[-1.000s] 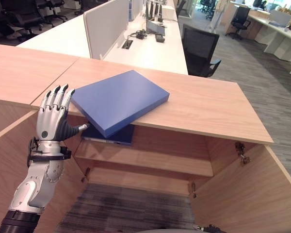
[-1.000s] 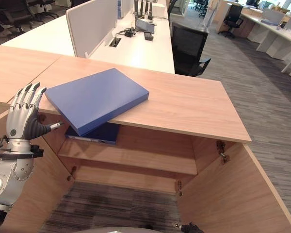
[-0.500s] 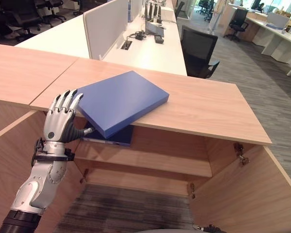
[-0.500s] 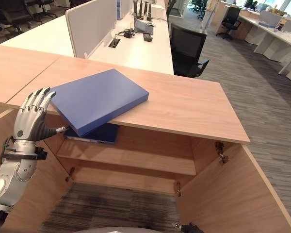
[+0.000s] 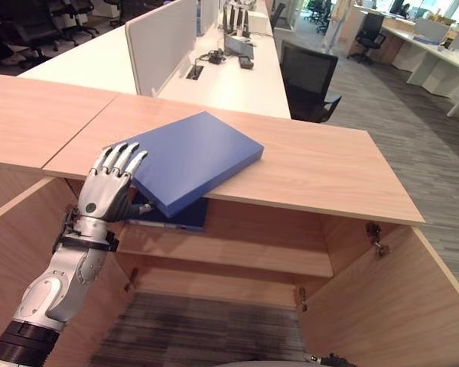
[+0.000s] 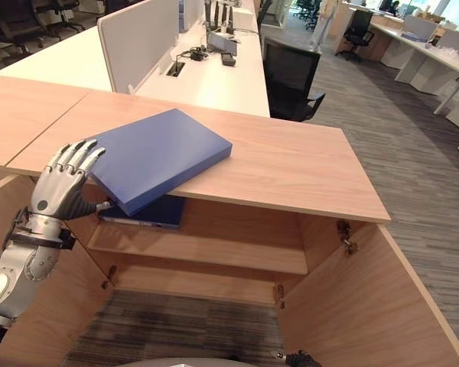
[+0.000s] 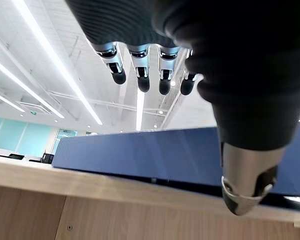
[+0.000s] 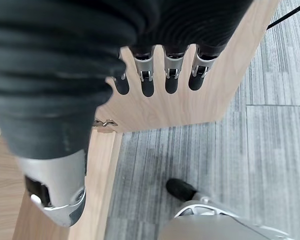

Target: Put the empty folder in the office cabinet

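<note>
I expect the blue folder (image 5: 197, 157) to hang stiff and shut when I lift it by its edge, because the jutting corner (image 5: 167, 206) stays level past the cabinet edge.
A blue folder (image 5: 191, 157) lies flat on the wooden cabinet top (image 5: 321, 172), its near corner jutting out over the front edge. My left hand (image 5: 107, 195) is open at that overhanging left corner, straight fingers reaching over the folder's edge and the thumb just under it. In the left wrist view the folder (image 7: 150, 155) runs across close behind the fingers (image 7: 142, 75). The cabinet below stands open, with a shelf (image 5: 237, 248) inside. My right hand (image 8: 155, 80) hangs open, low beside a cabinet door (image 8: 190, 105).
A second blue folder (image 5: 176, 218) lies on the shelf's left end, under the overhanging one. The cabinet's doors (image 5: 398, 298) swing out on both sides. Behind the cabinet are a white desk with a divider (image 5: 157, 42) and a black chair (image 5: 310, 76).
My left hand has sunk a little and moved right toward the folder; its fingers now reach over the folder's corner. The folder has stayed in place.
</note>
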Controlling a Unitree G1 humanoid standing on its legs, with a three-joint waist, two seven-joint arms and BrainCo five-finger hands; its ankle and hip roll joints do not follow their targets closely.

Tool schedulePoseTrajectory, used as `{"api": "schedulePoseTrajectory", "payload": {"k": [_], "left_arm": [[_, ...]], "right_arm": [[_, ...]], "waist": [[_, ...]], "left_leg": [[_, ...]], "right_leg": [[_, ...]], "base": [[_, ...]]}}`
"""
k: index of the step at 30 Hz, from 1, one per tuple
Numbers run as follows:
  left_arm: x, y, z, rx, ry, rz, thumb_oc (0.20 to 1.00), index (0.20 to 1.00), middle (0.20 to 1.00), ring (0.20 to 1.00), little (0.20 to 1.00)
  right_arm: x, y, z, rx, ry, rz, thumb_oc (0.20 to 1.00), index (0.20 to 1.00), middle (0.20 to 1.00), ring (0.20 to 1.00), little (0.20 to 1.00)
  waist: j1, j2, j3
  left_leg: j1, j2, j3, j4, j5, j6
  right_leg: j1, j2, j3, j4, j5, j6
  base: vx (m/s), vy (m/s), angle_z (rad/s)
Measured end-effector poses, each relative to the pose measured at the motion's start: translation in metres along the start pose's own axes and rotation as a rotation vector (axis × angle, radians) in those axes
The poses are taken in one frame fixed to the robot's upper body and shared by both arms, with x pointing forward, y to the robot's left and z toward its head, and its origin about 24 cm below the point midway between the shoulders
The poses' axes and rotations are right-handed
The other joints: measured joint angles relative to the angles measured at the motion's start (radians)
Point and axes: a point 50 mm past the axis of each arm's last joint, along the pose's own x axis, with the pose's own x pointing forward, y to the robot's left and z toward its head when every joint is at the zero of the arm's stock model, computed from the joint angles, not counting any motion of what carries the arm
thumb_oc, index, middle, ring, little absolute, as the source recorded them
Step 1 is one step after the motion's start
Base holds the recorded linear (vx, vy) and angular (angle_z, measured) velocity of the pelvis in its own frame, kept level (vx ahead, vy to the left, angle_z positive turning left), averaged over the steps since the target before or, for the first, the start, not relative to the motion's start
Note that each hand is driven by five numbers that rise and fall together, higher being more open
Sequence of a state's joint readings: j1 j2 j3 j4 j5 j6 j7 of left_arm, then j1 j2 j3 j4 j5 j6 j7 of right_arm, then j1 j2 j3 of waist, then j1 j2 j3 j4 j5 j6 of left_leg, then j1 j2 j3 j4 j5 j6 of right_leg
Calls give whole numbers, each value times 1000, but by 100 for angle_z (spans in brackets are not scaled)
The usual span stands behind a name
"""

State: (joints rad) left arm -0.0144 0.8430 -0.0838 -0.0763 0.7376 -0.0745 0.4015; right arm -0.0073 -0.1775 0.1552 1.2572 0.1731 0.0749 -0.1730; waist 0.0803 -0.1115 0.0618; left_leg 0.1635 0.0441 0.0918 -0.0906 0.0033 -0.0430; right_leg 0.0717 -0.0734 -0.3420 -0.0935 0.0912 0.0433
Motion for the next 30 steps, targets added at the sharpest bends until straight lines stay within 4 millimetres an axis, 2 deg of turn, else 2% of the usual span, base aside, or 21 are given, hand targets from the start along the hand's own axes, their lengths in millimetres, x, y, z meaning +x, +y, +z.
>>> {"api": "schedulePoseTrajectory", "payload": {"k": [4, 16, 19, 26, 29, 30], "left_arm": [[3, -3, 4, 53, -56, -46, 1000, 1000, 1000, 1000, 1000], [8, -11, 6, 142, -125, -120, 1000, 1000, 1000, 1000, 1000], [6, -17, 0, 151, -101, -153, 1000, 1000, 1000, 1000, 1000], [14, -30, 11, 181, -161, -201, 1000, 1000, 1000, 1000, 1000], [15, -39, 10, 194, -155, -232, 1000, 1000, 1000, 1000, 1000], [15, -42, 10, 186, -144, -232, 896, 896, 896, 896, 896]], "right_arm": [[0, -1, -1, -1, 2, -2, 1000, 1000, 1000, 1000, 1000], [1, -8, -1, -12, 0, -12, 1000, 1000, 1000, 1000, 1000], [1, -8, -1, -12, 3, -12, 1000, 1000, 1000, 1000, 1000], [1, -9, 0, -13, 0, -13, 1000, 1000, 1000, 1000, 1000], [1, -10, 0, -14, 0, -17, 1000, 1000, 1000, 1000, 1000], [1, -11, -1, -14, 1, -20, 1000, 1000, 1000, 1000, 1000]], "waist": [[-18, 5, -4], [-31, 9, -10], [-38, 7, -12], [-46, 10, -19], [-50, 17, -44], [-50, 19, -45]], "left_leg": [[0, 0, 1, -5, 0, 0], [14, 0, 13, 0, 0, 0], [14, 0, 13, -8, -1, 0], [16, -1, 24, -8, -3, 2], [18, -1, 28, -8, -3, 2], [18, -1, 30, -8, -3, 2]], "right_leg": [[0, 0, 2, 0, 2, 0], [1, 2, 12, 0, 6, -4], [1, 2, 14, 0, 6, -4], [0, 2, 26, 0, 10, -3], [-1, 3, 29, 0, 10, -3], [0, 2, 30, 0, 10, -3]], "base": [[0, 0, 0], [4, 3, -2], [2, 2, -1], [1, 9, -5], [-3, 7, -2], [0, 0, 0]]}}
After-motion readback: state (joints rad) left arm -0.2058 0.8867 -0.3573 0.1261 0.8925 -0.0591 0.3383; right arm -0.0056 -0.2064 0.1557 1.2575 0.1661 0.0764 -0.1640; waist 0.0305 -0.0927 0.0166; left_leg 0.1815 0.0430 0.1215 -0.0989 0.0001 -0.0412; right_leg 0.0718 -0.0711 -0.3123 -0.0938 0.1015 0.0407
